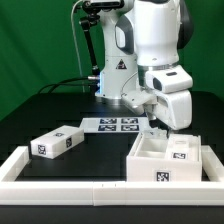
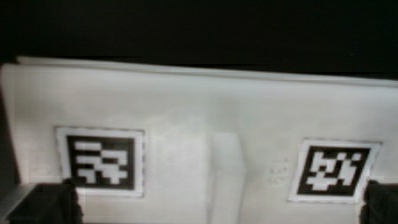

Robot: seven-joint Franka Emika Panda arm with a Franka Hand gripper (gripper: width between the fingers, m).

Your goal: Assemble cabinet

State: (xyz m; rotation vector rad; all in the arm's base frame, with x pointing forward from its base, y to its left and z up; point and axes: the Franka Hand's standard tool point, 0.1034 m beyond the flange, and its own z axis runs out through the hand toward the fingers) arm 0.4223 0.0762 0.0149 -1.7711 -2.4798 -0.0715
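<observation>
I expect the white tagged surface to come along whole, because a narrow ridge rises from one unbroken side between both tags and I will carry the surface by that ridge.
The cabinet's white open box body stands at the exterior view's right, a black-and-white tag on its front. A separate white block with tags lies at the left. My gripper hangs just over the far edge of the box body. In the wrist view a white tagged cabinet surface fills the picture, with one tag on one side and a second tag on the other. My gripper is open; a dark fingertip shows at each lower corner, wide apart, and nothing is held between them.
The marker board lies flat behind the parts, near the arm's base. A long white border rail runs along the table's front and up the left side. A green backdrop stands behind.
</observation>
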